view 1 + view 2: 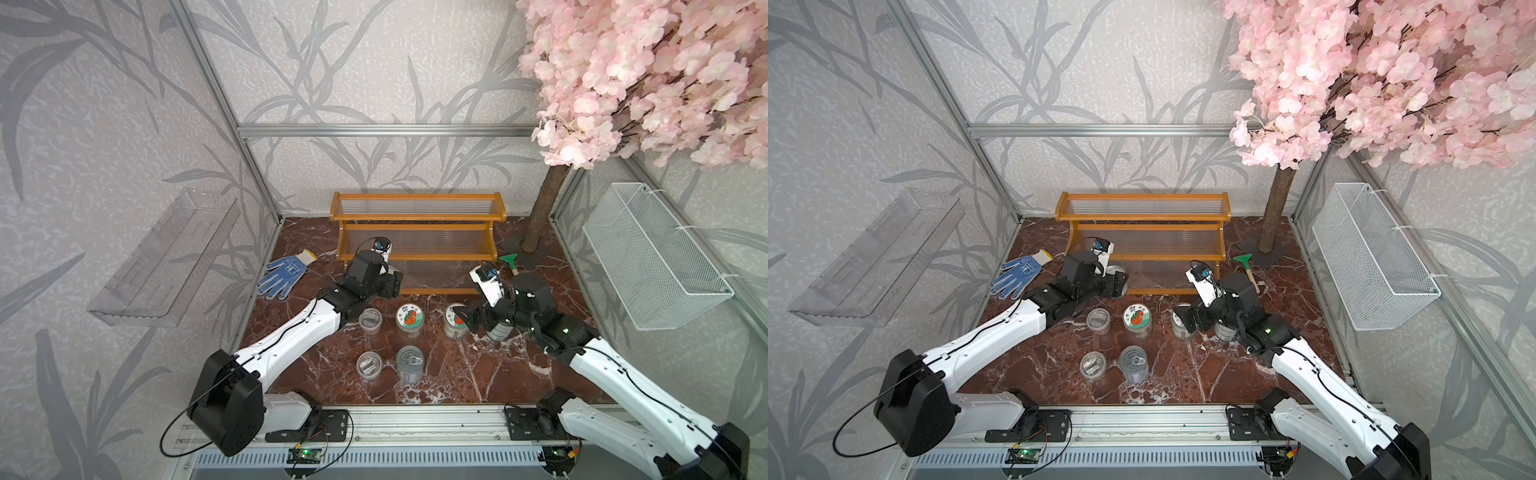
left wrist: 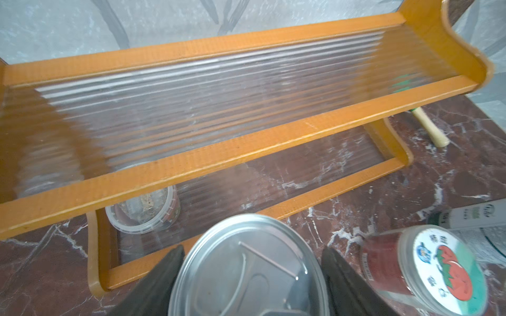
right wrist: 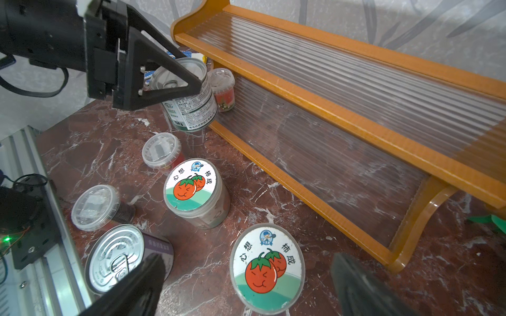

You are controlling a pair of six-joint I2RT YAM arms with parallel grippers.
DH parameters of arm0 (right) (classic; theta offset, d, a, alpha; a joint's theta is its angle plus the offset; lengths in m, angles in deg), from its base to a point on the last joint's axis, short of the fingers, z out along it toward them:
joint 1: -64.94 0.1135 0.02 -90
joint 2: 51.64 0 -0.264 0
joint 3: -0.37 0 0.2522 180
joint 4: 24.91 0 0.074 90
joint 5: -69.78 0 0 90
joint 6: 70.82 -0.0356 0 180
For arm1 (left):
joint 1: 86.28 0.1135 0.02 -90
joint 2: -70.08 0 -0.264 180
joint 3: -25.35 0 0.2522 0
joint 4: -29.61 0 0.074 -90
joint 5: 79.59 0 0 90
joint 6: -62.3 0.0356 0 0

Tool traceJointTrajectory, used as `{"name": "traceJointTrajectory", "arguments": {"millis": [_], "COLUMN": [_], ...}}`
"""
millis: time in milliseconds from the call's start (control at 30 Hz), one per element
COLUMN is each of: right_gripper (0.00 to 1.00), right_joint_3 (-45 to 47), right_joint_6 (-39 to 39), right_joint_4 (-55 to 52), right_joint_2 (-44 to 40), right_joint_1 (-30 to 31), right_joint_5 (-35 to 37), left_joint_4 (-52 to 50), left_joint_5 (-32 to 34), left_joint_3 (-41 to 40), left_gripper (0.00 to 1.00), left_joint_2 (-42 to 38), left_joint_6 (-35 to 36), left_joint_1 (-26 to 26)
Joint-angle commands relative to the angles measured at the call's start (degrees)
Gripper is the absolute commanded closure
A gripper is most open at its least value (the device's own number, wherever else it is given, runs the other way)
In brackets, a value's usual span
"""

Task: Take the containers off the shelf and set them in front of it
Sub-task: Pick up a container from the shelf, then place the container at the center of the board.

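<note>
The space (image 1: 458, 371) beside the front pull-tab tin is clear, so the robot's left gripper should keep taking its tin there until the bottom of that held tin rests flat.
The orange-brown shelf (image 1: 417, 232) (image 2: 246, 153) (image 3: 342, 90) stands at the back. My left gripper (image 2: 252, 249) (image 3: 175, 79) is shut on a labelled pull-tab tin (image 2: 246, 273) (image 3: 189, 106), tilted at the left end of the bottom tier. A clear cup (image 2: 145, 210) (image 3: 223, 87) stands on that tier beside it. My right gripper (image 3: 247, 258) (image 1: 467, 320) hangs open over a tomato-lidded jar (image 3: 267, 266) (image 1: 451, 324). In front of the shelf stand another tomato jar (image 1: 409, 318), two clear cups (image 1: 370, 320) (image 1: 369, 365), a pull-tab tin (image 1: 409, 363), and a labelled tin (image 1: 498, 330) under the right arm.
A blue dotted glove (image 1: 284, 272) lies left of the shelf. A green scraper (image 1: 510, 262) lies to its right, near the tree trunk (image 1: 544, 208). A white wire basket (image 1: 652, 257) hangs on the right wall, a clear tray (image 1: 166, 257) on the left wall.
</note>
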State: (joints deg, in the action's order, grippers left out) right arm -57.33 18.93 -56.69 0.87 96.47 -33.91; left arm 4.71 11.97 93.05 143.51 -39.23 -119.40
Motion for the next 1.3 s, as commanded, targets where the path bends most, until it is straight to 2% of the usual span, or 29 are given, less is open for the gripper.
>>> {"name": "traceJointTrajectory", "arguments": {"millis": [0, 200, 400, 567, 667, 833, 1267], "right_gripper": [0.01, 0.01, 0.01, 0.01, 0.01, 0.01, 0.01], "right_joint_3": [-3.4, -6.7, -8.5, -10.1, -11.3, -12.2, -13.4], "right_joint_6": [0.8, 1.8, 2.6, 2.5, 2.4, 2.0, 3.0], "right_joint_4": [-3.6, -9.4, -14.0, -17.9, -20.5, -23.2, -28.9], "right_joint_2": [-0.6, -1.4, -2.8, -3.7, -3.4, -3.6, -3.0], "right_joint_1": [-0.7, -2.2, -5.2, -9.2, -10.4, -11.5, -14.4], "right_joint_5": [-2.5, -1.5, -2.7, -6.8, -8.5, -7.5, -2.7], "left_joint_4": [-5.0, -7.0, -5.2, -0.3, 3.7, 11.0, 16.7], "left_joint_5": [-2.4, -2.1, -0.6, -1.8, -3.6, -6.1, -11.9], "left_joint_3": [2.1, 4.0, 5.8, 2.8, 0.7, -1.9, -5.0], "left_gripper": [0.28, 0.28, 0.28, 0.28, 0.28, 0.28, 0.28], "left_joint_2": [-2.6, -4.8, -3.2, -2.1, -0.4, 3.6, 13.3], "left_joint_6": [0.7, -1.3, -2.5, -1.9, -0.1, 3.8, 14.1], "left_joint_1": [-2.2, -10.6, -23.2, -29.0, -30.9, -32.3, -35.0]}}
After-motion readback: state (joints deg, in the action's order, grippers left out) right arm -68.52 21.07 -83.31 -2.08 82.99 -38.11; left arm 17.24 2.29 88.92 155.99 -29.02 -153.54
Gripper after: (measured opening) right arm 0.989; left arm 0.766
